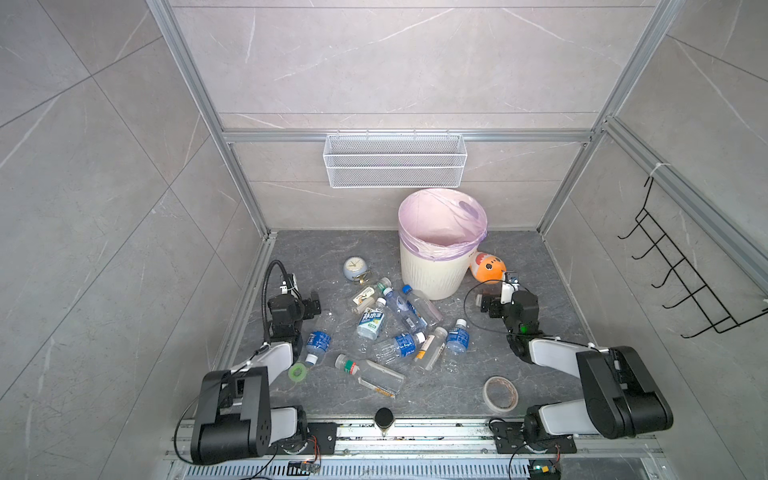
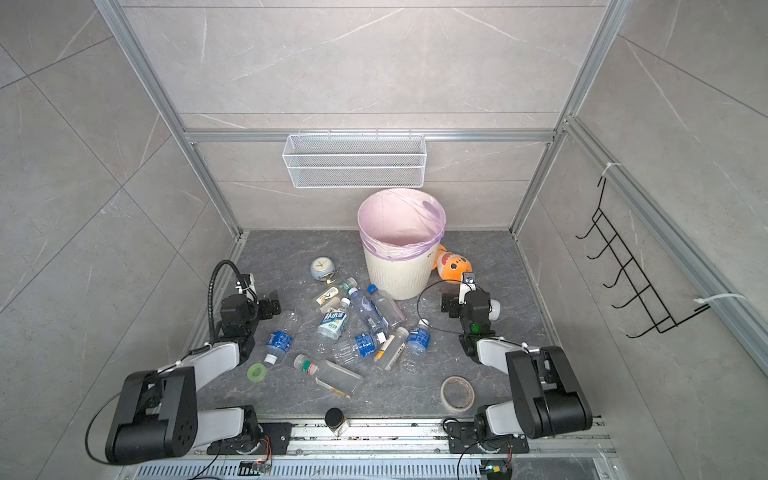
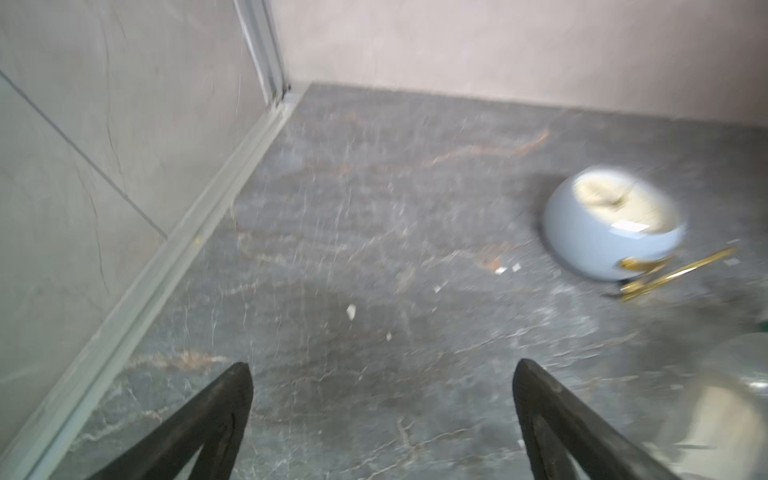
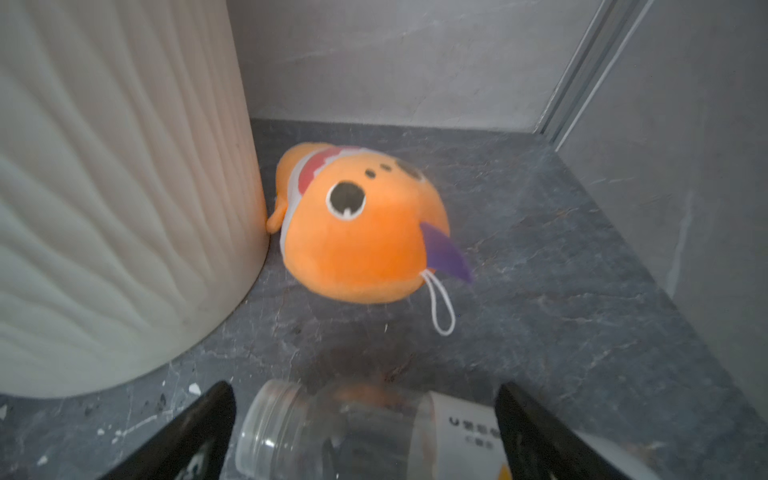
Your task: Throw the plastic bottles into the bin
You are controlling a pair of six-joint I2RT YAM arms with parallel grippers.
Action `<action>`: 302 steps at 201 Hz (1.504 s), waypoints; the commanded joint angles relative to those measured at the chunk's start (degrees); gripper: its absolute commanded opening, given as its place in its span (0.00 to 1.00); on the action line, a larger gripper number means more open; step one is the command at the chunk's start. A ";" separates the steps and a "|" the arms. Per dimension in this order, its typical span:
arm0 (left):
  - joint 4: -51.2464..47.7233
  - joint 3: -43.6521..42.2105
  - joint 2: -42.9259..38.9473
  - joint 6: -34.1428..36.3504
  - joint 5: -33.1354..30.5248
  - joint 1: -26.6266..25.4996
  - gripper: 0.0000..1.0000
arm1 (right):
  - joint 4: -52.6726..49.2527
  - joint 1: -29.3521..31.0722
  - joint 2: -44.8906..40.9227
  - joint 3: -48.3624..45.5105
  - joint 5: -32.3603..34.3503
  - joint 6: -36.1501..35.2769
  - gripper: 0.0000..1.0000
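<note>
My right gripper's fingers are crosswise to the bottle with a white label (image 4: 372,436), so next I move outward and to the right and turn its base around before I close on its body.
Several clear plastic bottles (image 1: 399,332) lie in a heap mid-floor in both top views. One with a blue label (image 1: 319,343) lies by the left arm's wrist (image 1: 286,309). The cream ribbed bin (image 1: 432,274), lined with a pink bag, stands behind the heap; its wall (image 4: 104,208) fills one side of the right wrist view. My right gripper (image 4: 365,388) is open, and a clear bottle with a white label (image 4: 340,432) lies crosswise between its fingers, one end apart from a finger. My left gripper (image 3: 382,363) is open over bare floor, a blurred bottle (image 3: 723,407) beside it.
A grey alarm clock (image 1: 354,267) lies left of the bin, an orange plush (image 1: 487,266) right of it. A green tape roll (image 1: 297,371), a beige tape roll (image 1: 500,394) and a black-lidded jar (image 1: 383,417) sit near the front. A wire basket (image 1: 395,160) hangs on the back wall.
</note>
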 commanded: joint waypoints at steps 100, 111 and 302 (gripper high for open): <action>-21.63 5.23 -16.86 -21.36 -3.56 -7.87 1.00 | -64.78 0.13 -2.65 39.83 6.93 26.50 1.00; -22.97 4.90 -17.77 -21.25 -3.19 -10.03 1.00 | -67.78 0.11 -2.14 40.56 7.18 26.29 1.00; -23.33 -6.28 -26.50 -15.25 1.77 -17.02 0.96 | -61.08 -17.99 15.66 38.56 -11.80 28.60 0.99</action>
